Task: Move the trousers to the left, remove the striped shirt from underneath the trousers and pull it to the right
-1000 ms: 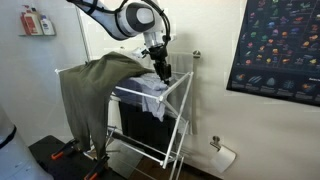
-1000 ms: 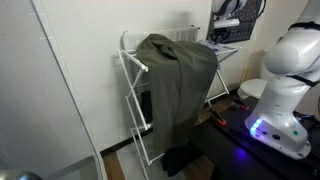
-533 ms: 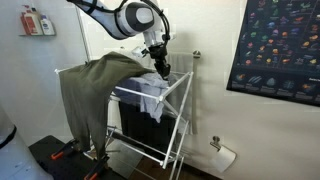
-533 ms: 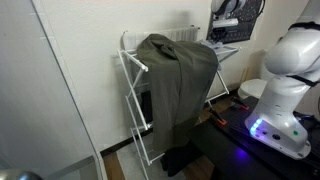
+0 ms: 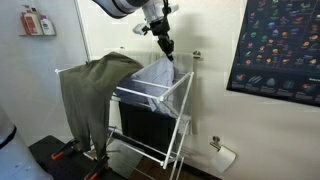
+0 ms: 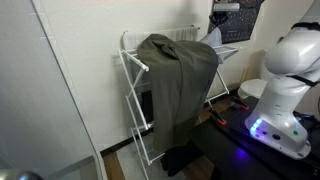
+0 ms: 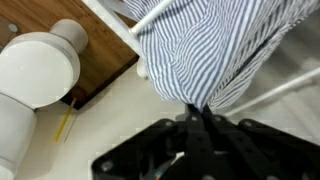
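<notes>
The striped shirt's lower cloth (image 5: 156, 82) dangles inside the rack's end rail, so my gripper should raise the shirt higher and take it over that rail (image 5: 178, 86) before lowering it.
The olive-green trousers (image 5: 92, 78) hang over the left end of the white drying rack (image 5: 178, 118), legs down; they fill the rack's front in an exterior view (image 6: 178, 85). My gripper (image 5: 166, 47) is shut on the striped shirt (image 5: 155, 77) and holds it lifted above the rack's right part, the cloth stretched up in a peak. In the wrist view the striped shirt (image 7: 205, 45) hangs bunched from my closed fingers (image 7: 197, 112). The shirt's lower edge still lies on the rack beside the trousers.
A dark poster (image 5: 278, 45) hangs on the wall at right. A toilet roll holder (image 5: 224, 153) sits low on the wall. Bottles (image 5: 36, 21) stand on a shelf at upper left. A white robot base (image 6: 285, 85) stands beside the rack. A white cylinder (image 7: 38, 70) shows below.
My gripper has risen from the rack's top, pulling the striped shirt up with it, so the shirt now stretches into a peak. The trousers have stayed put.
</notes>
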Controlling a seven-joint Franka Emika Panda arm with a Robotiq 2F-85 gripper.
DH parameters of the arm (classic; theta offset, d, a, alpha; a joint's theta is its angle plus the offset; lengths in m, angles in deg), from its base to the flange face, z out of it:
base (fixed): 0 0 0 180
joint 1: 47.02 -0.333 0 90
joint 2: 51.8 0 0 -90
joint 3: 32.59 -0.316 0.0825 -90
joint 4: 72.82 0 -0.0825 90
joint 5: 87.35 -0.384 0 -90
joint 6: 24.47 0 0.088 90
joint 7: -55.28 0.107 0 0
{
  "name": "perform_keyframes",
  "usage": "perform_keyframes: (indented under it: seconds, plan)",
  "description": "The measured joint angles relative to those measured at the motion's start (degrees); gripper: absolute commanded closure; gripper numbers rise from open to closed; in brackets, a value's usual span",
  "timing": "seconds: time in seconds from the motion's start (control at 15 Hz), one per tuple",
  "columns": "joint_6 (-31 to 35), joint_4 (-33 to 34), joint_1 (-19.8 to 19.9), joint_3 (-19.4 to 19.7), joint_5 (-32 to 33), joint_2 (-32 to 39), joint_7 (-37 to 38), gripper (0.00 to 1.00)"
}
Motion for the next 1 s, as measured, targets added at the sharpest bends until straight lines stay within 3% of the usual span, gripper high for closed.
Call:
perform_keyframes:
  seconds: [0.47,1.0]
  plan:
    - [-2.31,10.22,0.96,0.00,-2.08,-4.19,5.57,0.97]
    - [-2.62,26.00,0.85,-1.45,-5.13,-4.22,11.34,0.97]
